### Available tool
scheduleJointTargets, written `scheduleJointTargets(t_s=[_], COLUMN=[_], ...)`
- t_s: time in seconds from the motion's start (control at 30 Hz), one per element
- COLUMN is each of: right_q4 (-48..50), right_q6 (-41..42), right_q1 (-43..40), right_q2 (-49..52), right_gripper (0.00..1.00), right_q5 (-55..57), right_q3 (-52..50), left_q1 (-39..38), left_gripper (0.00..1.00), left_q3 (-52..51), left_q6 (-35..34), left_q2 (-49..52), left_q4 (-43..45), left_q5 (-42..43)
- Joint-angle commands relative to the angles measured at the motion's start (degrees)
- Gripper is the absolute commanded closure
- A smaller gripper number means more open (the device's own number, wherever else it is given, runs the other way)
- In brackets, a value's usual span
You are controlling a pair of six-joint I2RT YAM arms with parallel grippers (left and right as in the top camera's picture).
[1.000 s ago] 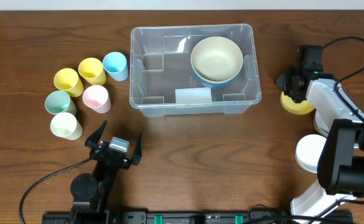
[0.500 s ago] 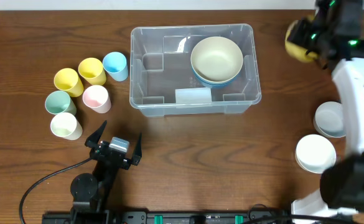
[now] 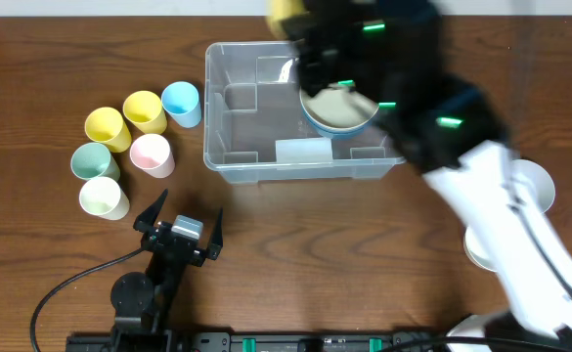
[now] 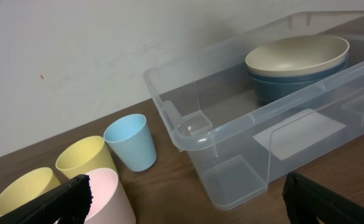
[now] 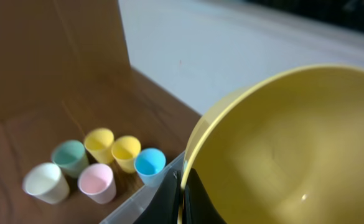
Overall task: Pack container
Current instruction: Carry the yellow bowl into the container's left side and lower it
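The clear container's bottom beside the cream bowl (image 3: pixel 259 110) is free, so I keep lowering the yellow bowl with my right gripper until it rests there (image 3: pixel 262 100).
The clear container (image 3: pixel 266 172) stands at the table's middle back, with a cream bowl (image 3: pixel 340 106) stacked in a blue bowl (image 4: pixel 292 86) in its right half. My right gripper (image 5: pixel 182 188) is shut on the rim of a yellow bowl (image 5: pixel 294 143). It is held high, and in the overhead view the yellow bowl (image 3: pixel 285 11) shows blurred above the container's back edge. My left gripper (image 3: pixel 179 229) rests open near the front edge, with nothing between its fingers.
Several cups stand left of the container: blue (image 3: pixel 181 102), two yellow (image 3: pixel 145 110) (image 3: pixel 107 127), pink (image 3: pixel 152 154), teal (image 3: pixel 92 159) and white (image 3: pixel 103 197). Two white bowls (image 3: pixel 537 186) (image 3: pixel 477 246) sit at the right, partly hidden by the raised right arm.
The right arm lifted the yellow bowl off the table at the right and swung it up and left, to above the container. The left arm has not moved.
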Motion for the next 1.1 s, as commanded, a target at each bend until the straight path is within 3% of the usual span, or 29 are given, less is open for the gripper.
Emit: scheduleJointTargets(t_s=[0.0, 0.33, 1.07], right_q4=[1.46, 3.74, 7.85], right_q6=[-2.99, -3.02, -2.8], right_q1=[3.43, 4.61, 4.5], right_q2=[7.06, 22.43, 33.83], right_gripper=[0.99, 0.99, 0.99], right_q5=[12.33, 14.01, 11.02], right_q3=[-0.57, -0.57, -0.57], left_q1=[0.31, 0.31, 0.31], left_gripper=[0.02, 0.02, 0.02], left_q3=[-1.2, -1.2, -1.2], left_q6=[-0.48, -0.48, -0.48], left_q2=[-0.33, -0.33, -0.33], left_q4=[-1.75, -1.73, -1.75], left_q5=[0.55, 0.55, 0.55])
